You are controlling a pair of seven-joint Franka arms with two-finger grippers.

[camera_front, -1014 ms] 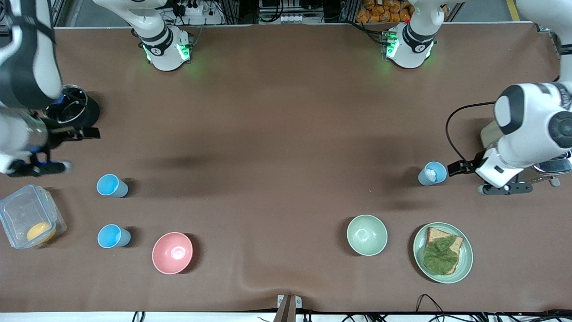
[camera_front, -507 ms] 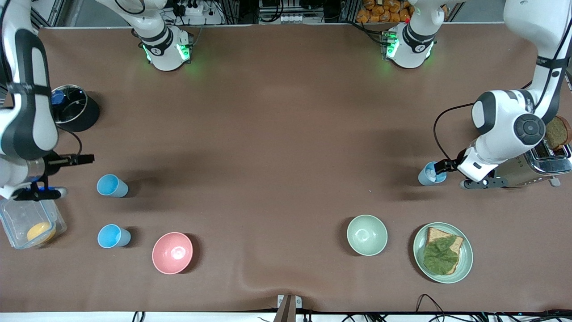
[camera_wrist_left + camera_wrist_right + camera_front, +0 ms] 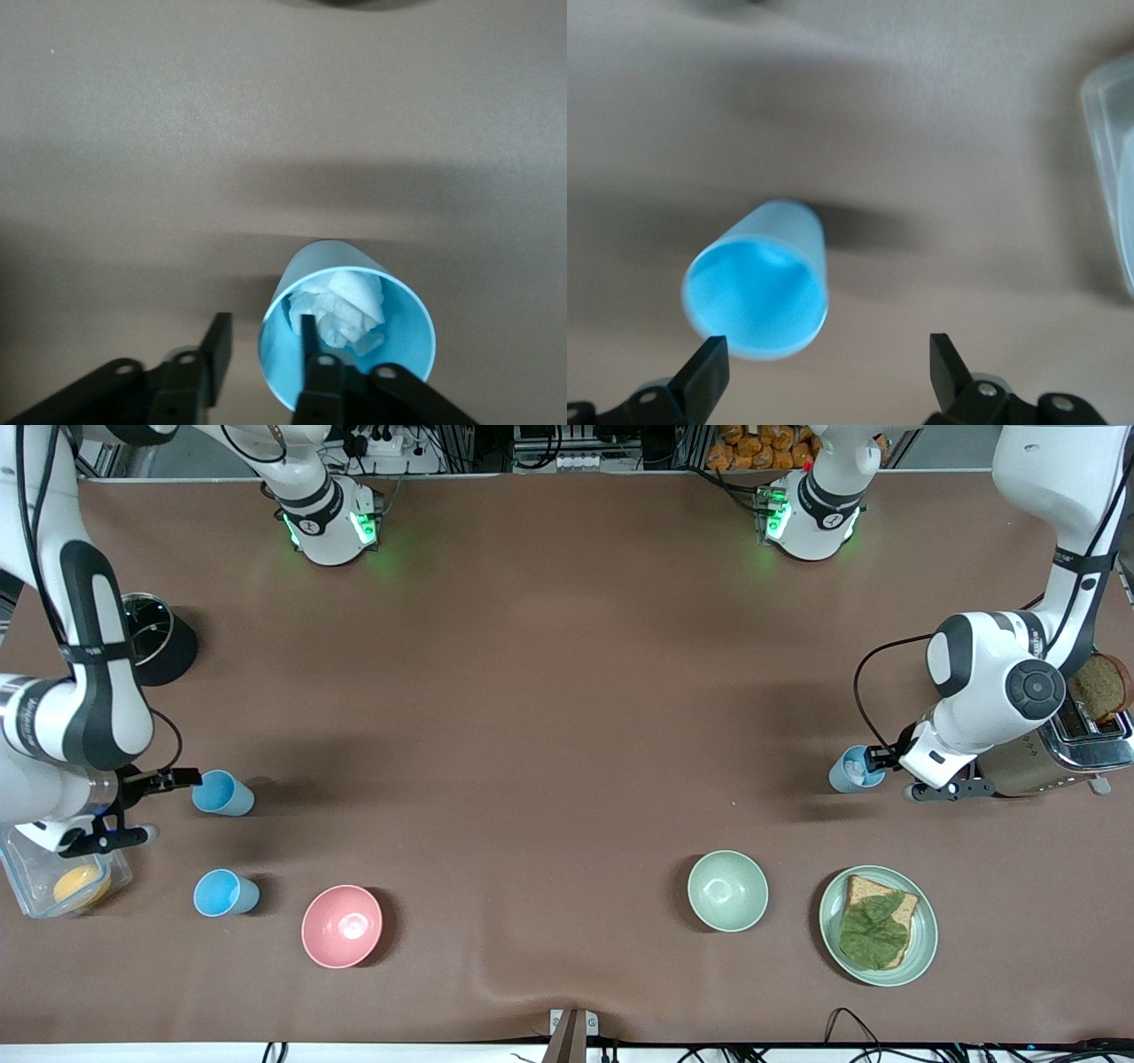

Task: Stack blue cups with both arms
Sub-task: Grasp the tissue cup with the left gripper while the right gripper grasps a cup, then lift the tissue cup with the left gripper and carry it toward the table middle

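I expect the empty cup (image 3: 223,793) by my right gripper will nest only partway when I stack it, because crumpled white paper (image 3: 854,771) sits in the blue cup by my left gripper.
Three blue cups stand upright on the table. One holds crumpled white paper (image 3: 855,769) near the left arm's end, and it sits at the lower right of the left wrist view (image 3: 350,341). My left gripper (image 3: 889,775) (image 3: 263,341) is open at that cup's rim, with one finger inside the cup and one outside its wall. Two empty cups stand near the right arm's end, one (image 3: 221,793) farther from the front camera than the other (image 3: 225,893). My right gripper (image 3: 173,806) (image 3: 826,363) is wide open beside the farther empty cup (image 3: 757,292), which sits by one finger, not between them.
A pink bowl (image 3: 341,926) stands beside the nearer empty cup. A pale green bowl (image 3: 727,890) and a plate with bread and lettuce (image 3: 921,930) lie nearer the front camera. A toaster (image 3: 1063,757) is under the left arm. A clear container (image 3: 35,868) and a black pot (image 3: 164,646) are by the right arm.
Both arms have swung in and come down. The right gripper moved from near the black pot to beside the farther empty cup. The left gripper closed in on the paper-filled cup's rim.
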